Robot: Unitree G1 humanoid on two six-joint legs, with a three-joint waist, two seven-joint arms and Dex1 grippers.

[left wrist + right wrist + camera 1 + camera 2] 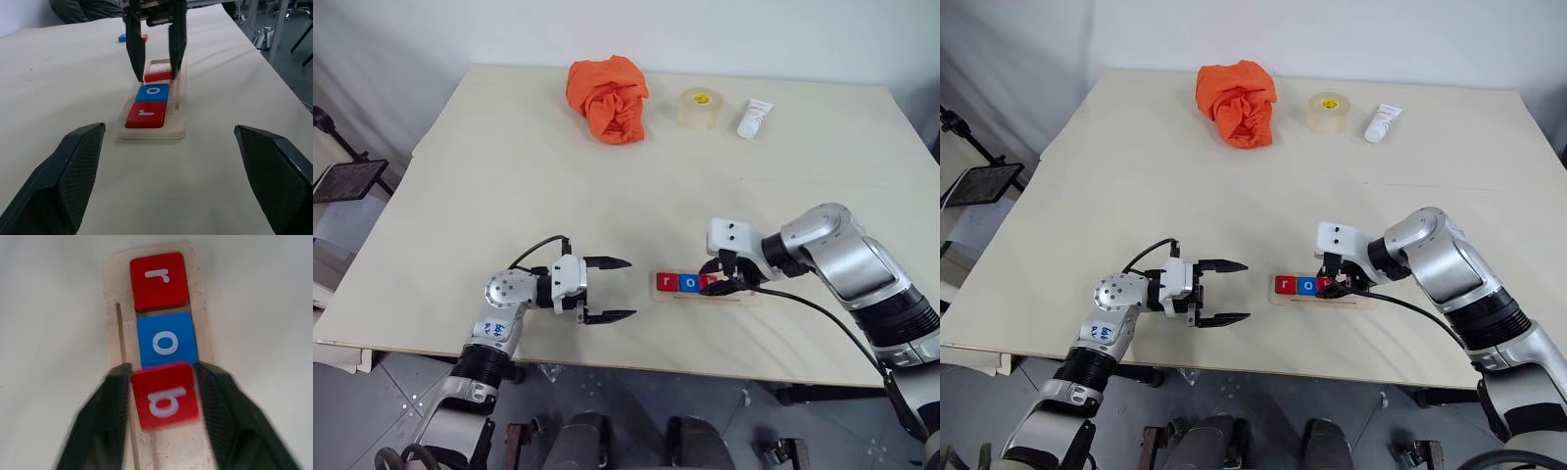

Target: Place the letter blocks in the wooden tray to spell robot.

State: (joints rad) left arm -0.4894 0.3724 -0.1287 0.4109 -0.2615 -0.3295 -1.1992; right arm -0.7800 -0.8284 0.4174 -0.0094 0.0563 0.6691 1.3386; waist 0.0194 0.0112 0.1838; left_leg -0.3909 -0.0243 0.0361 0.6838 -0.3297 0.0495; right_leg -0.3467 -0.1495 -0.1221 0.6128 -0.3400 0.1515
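Note:
A gap (163, 312) shows between the r block and the o block in the tray, so next my right gripper lets go of the b block and pushes its loose end (171, 425) with closed fingers.
The wooden tray (745, 298) lies near the table's front edge. It holds a red r block (159, 280), a blue o block (166, 340) and a red b block (165, 396) in a row. My right gripper (722, 280) points down over the tray. Its fingers (136, 51) straddle the b block with small gaps on each side, and the block is tilted, not yet flat in the groove. To the left of the tray my left gripper (610, 289) is level and open, with nothing in it, pointing at the tray's end. A blue block (123, 37) and a red block (144, 36) lie on the table beyond the right gripper.
An orange cloth (608, 98), a roll of clear tape (700, 108) and a white tube (754, 118) sit along the table's far side. A black stand (350, 179) is off the table's left edge. The tray is close to the front edge.

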